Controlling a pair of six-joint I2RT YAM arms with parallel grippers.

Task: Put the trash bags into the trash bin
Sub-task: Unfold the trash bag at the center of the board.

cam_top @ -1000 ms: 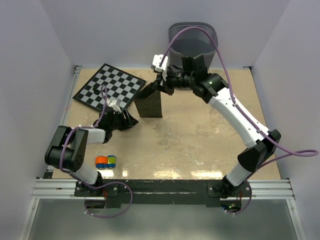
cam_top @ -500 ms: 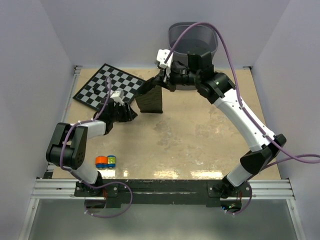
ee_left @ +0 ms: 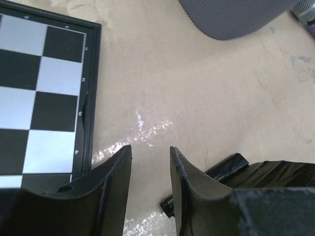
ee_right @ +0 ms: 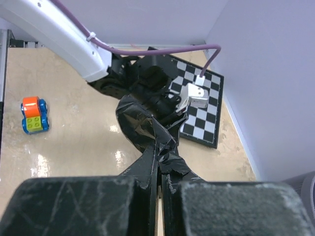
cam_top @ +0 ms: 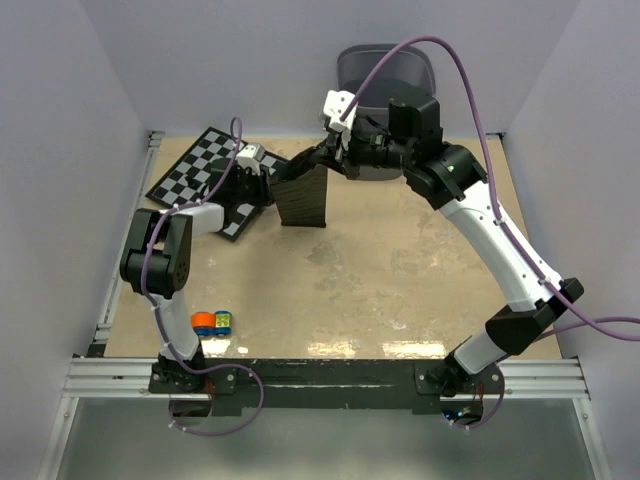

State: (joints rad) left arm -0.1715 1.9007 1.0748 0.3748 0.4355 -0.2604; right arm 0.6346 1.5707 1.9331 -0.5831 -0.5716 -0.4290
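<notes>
My right gripper needs to pull the bag back first, because the trash bag's lower edge (cam_top: 303, 222) is next to my left gripper's open fingers. My left gripper should take that edge (ee_left: 230, 166) after that.
A black crinkly trash bag (cam_top: 302, 200) hangs as a tall dark sheet from my right gripper (cam_top: 322, 160), its lower edge down at the table. In the right wrist view that gripper (ee_right: 160, 179) is shut on the bag's twisted top (ee_right: 147, 128). The grey mesh trash bin (cam_top: 385, 70) stands just beyond, at the table's far edge. My left gripper (cam_top: 266, 186) sits low beside the bag's left edge, at the checkerboard's corner. In its wrist view the left gripper (ee_left: 150, 147) is open with only bare table in the gap. The bag (ee_left: 256, 169) lies just right of its right finger (ee_left: 197, 196).
A black-and-white checkerboard (cam_top: 205, 172) lies at the far left, partly under the left arm. A small orange, blue and green toy car (cam_top: 211, 322) sits near the front left. The bin's base (ee_left: 236, 17) shows ahead of the left gripper. White walls close in on three sides.
My left arm swung away from me toward the hanging bag, and its jaws narrowed. The right arm carried the bag's top slightly up and back toward the bin.
</notes>
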